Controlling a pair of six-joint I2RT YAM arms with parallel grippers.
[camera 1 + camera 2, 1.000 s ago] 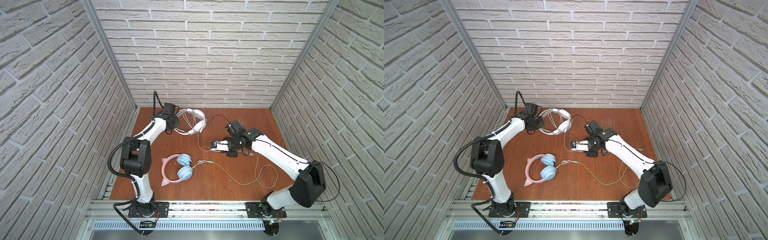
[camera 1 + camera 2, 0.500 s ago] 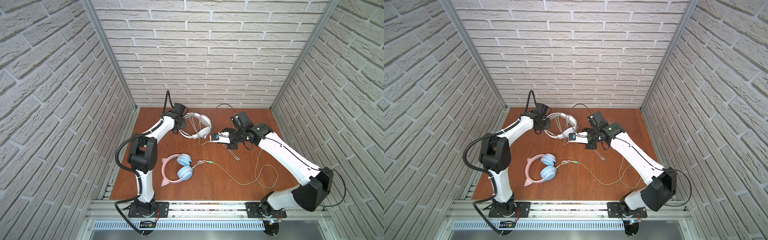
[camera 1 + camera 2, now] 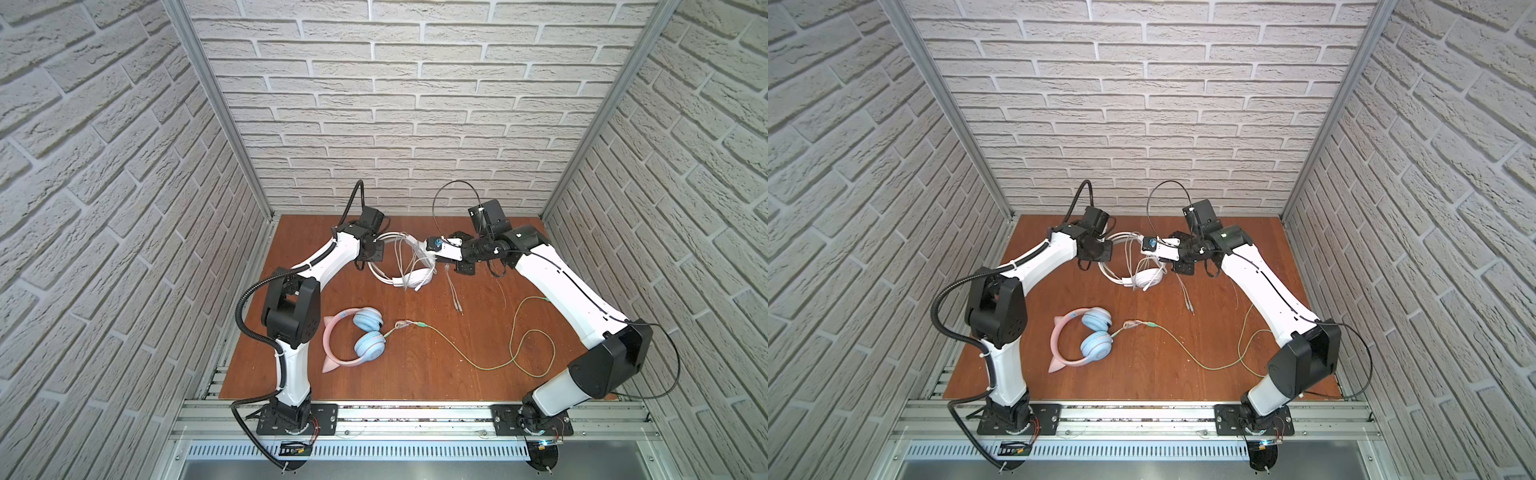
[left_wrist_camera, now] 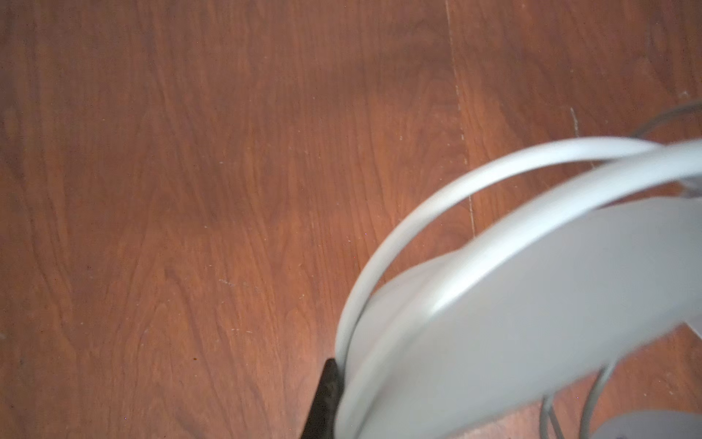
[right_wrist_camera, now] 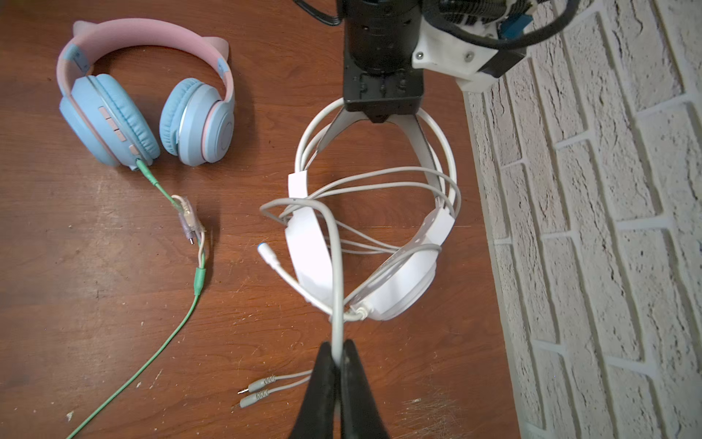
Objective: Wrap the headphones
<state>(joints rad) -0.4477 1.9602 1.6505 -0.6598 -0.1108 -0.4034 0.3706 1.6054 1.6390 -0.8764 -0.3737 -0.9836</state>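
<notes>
I can see my left gripper holds the headband and the pale cable bows slack (image 5: pixel 334 230), so I should keep pulling with my right gripper toward the open wood (image 3: pixel 481 294) until the pale cable straightens.
The white headphones (image 3: pixel 415 277) lie at the back of the table, with pale cable looped several times across the headband (image 5: pixel 440 224). My left gripper (image 3: pixel 377 249) (image 5: pixel 380 118) is shut on the top of that headband; the left wrist view shows one black finger (image 4: pixel 326 395) against the white band (image 4: pixel 532 304). My right gripper (image 5: pixel 336 347) (image 3: pixel 434 254) is shut on the pale cable (image 5: pixel 336 266) just beyond the earcup. Its two plugs (image 5: pixel 258 393) (image 3: pixel 458 308) rest on the wood. The pink and blue headphones (image 3: pixel 368 334) (image 3: pixel 1096 334) (image 5: pixel 144 114) lie apart at the front left.
A greenish cable (image 3: pixel 478 362) (image 5: pixel 152 357) runs from the blue earcup across the wooden table (image 3: pixel 415 374) and coils near my right arm. The back brick wall (image 5: pixel 588 228) stands close behind the white headphones. A metal rail (image 3: pixel 415 415) lines the front edge.
My right gripper has carried the pale cable toward the back wall and over the white headphones. My left gripper has shifted right with the headband. The pink pair has not moved.
</notes>
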